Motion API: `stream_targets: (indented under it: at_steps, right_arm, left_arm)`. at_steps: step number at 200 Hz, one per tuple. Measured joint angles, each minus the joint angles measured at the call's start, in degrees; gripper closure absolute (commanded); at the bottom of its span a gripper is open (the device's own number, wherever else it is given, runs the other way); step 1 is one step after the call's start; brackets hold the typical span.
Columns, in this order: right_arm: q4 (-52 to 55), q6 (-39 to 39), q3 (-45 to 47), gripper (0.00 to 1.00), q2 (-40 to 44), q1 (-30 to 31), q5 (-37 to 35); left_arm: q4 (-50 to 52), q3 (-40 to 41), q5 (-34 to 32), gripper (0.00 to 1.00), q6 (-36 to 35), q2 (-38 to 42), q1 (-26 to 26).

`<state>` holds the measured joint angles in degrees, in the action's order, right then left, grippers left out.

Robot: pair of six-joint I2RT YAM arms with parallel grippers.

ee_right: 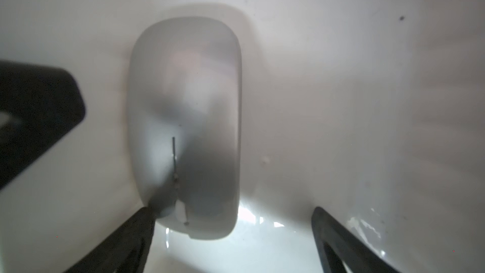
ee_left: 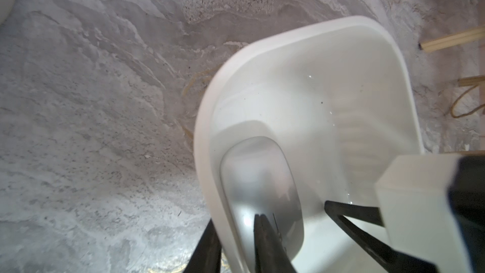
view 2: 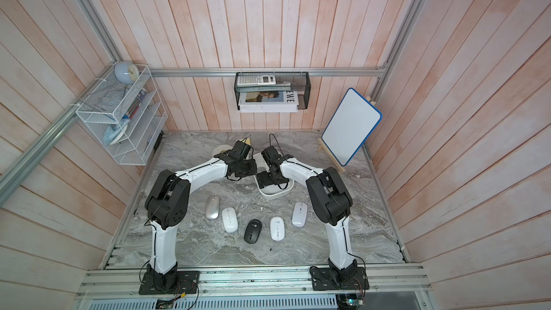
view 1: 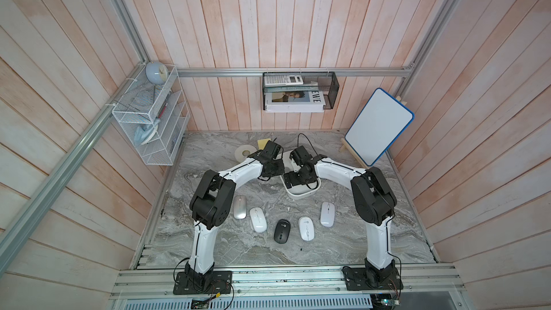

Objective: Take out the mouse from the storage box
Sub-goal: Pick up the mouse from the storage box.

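Note:
My right gripper needs to pull the mouse toward the middle (ee_right: 298, 101) before it closes on both sides of the mouse, because the mouse is up against the storage box's side (ee_left: 220, 184).
The storage box (ee_left: 296, 48) is a white open tub on the marble table; in both top views its near end (view 1: 301, 195) (view 2: 275, 195) shows below the arms and part of its far end between the grippers. A pale silver mouse (ee_right: 183, 116) (ee_left: 259, 177) lies flat inside, against one wall, and the arms hide it in both top views. My left gripper (ee_left: 233, 219) is slightly open around the box's wall, one finger outside and one inside over the mouse. My right gripper (ee_right: 232, 210) hangs open inside the box. One of its fingertips (ee_right: 143, 219) touches the mouse's corner, while the other stands well apart from it.
Several mice lie in a row near the front, among them a silver one (view 1: 239, 207) and a black one (view 1: 282, 231). A tape roll (view 1: 245, 152) sits behind the left wrist. A whiteboard on an easel (view 1: 378, 126) stands back right. A wire rack (view 1: 149, 123) and mesh basket (view 1: 299, 90) hang on the walls.

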<state>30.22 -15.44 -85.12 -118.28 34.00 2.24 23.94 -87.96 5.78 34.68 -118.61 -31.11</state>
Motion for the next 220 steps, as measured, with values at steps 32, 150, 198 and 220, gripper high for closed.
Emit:
stream_targets:
  at_steps: [32, 150, 198, 220]
  right_arm:
    - [-2.8, -1.8, 2.1, 0.06, 1.0, -2.9, -0.7]
    - [-5.2, 4.0, -1.5, 0.05, -0.1, -2.8, 2.4]
    - [-5.2, 8.0, -4.6, 0.05, -4.7, -3.0, 2.3]
    - [-5.3, 8.7, -5.3, 0.1, -5.3, -3.1, 2.3]
  left_arm:
    - [0.0, 0.2, 0.0, 0.74, 0.0, 0.4, 0.0]
    - [-1.5, 0.7, 1.3, 0.74, 0.0, 0.6, -0.3]
    - [-2.3, 1.3, 1.3, 0.74, 0.1, 0.7, -0.3]
    - [-2.3, 1.4, 1.3, 0.74, 0.3, 0.8, -0.3]
